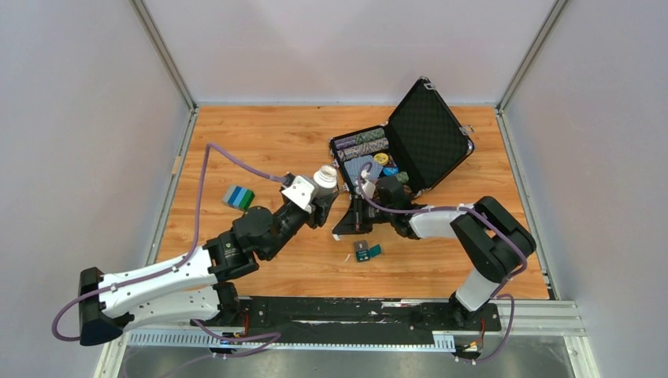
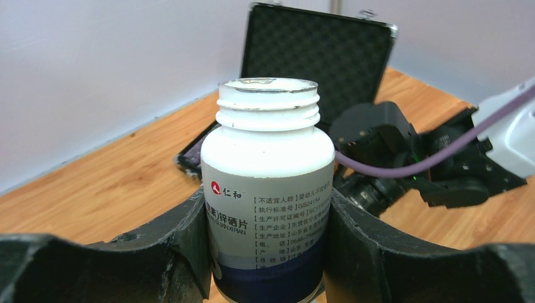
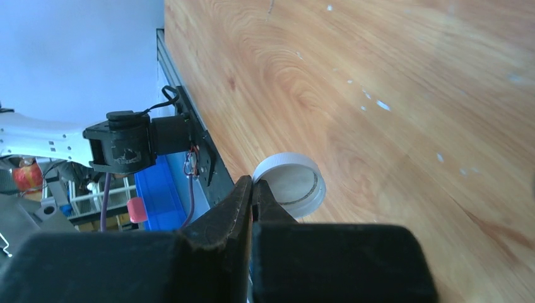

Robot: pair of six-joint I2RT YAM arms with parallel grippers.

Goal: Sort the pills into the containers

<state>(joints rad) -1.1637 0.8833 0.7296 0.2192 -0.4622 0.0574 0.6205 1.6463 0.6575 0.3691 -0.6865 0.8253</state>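
The white bottle cap [image 3: 296,186] hangs by its rim over open wood [image 1: 306,246], clear of the dark-teal container, so my right gripper keeps lowering it until it lands.
My left gripper [image 1: 317,198] [image 2: 268,221] is shut on a white pill bottle [image 1: 324,179] [image 2: 268,170] and holds it upright. The bottle's cap is off and its threaded neck is bare. My right gripper [image 1: 345,227] [image 3: 253,187] is shut, pinching the rim of the white bottle cap [image 3: 291,185] just above the wood, a little right of the bottle. The tiny dark-teal container [image 1: 368,252] lies open on the table in front of the right gripper, its grey inside up. No loose pills show.
An open black chip case [image 1: 410,142] stands at the back right, close behind the right wrist. A blue-and-green block [image 1: 238,197] lies left of the left arm. Small white specks [image 3: 383,105] dot the wooden table [image 1: 260,134].
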